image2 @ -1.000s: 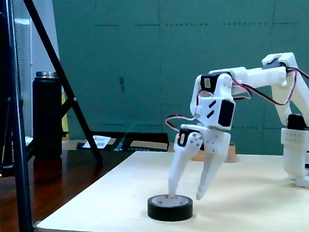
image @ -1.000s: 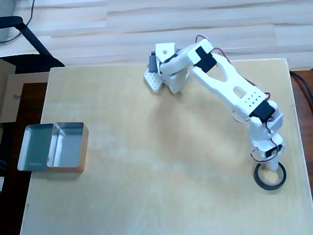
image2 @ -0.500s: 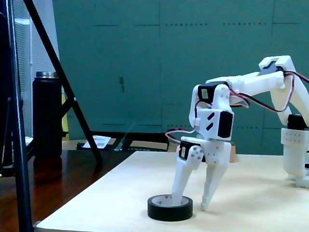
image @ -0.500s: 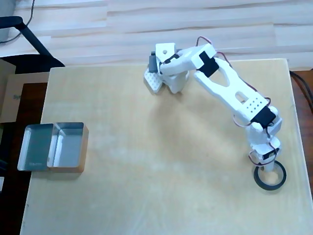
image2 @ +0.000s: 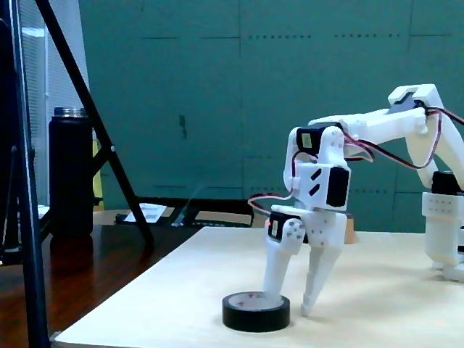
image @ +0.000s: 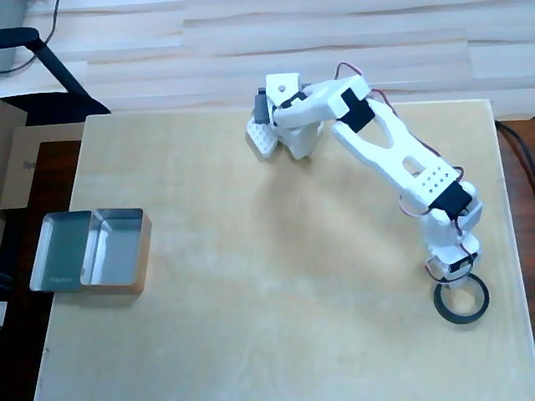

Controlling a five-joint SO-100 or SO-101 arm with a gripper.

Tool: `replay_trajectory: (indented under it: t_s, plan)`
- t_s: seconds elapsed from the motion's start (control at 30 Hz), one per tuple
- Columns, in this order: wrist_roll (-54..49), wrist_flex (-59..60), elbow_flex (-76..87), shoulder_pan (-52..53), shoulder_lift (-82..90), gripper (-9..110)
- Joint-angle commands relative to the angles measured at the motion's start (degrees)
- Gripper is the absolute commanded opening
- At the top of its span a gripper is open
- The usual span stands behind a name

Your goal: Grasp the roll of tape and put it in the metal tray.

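The roll of tape (image: 461,317) will lie flat when I place it inside the metal tray's brown-sided section (image: 115,251), because the bottom there is empty and flat.
The roll of tape (image: 438,306), a thin black ring, lies flat near the table's right front corner in the overhead view; the fixed view shows the roll of tape (image2: 250,314) low at the near edge. My gripper (image2: 288,302) stands over it, open. One finger (image2: 274,279) reaches down inside the ring and the other finger (image2: 313,286) comes down just outside its wall, with a small gap left. From above, the gripper (image: 452,286) sits at the ring's far-left rim. The metal tray (image: 147,251), shiny with two compartments, rests at the table's left edge, far from the arm.
The arm's base (image: 284,117) is mounted at the table's back middle. A black bottle (image2: 70,170) and a dark tripod leg (image2: 94,123) stand on the darker table beside the wooden one. The wooden table's right edge (image: 510,276) runs close to the tape.
The gripper has come down from above the tape until its fingers straddle the ring's wall, and the fingers have narrowed slightly. The tape has barely shifted.
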Motion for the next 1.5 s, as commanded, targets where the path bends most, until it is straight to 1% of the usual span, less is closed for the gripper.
replay_trajectory:
  t_s: [0.0,0.2,0.3,0.47,0.6,0.73,0.83,0.97,1.2,1.47]
  plan:
    - [-0.3,0.5,-1.7,-0.8,0.3,-1]
    - [-0.3,0.3,-1.8,-1.0,0.5,0]
    - [-0.4,1.5,-6.6,-1.1,0.7,0]
    - [-2.2,12.6,-22.9,0.1,0.7,0]
    - [-4.8,24.6,-40.5,4.0,0.7,0]
    - [-7.6,38.1,-58.1,10.5,0.6,0]
    - [-11.9,38.2,-64.1,17.7,0.7,0]
    - [-13.3,38.2,-63.2,30.0,1.9,0]
    - [-18.3,38.2,-52.4,46.5,7.6,0]
    - [-27.3,38.1,-38.8,71.6,14.4,0]
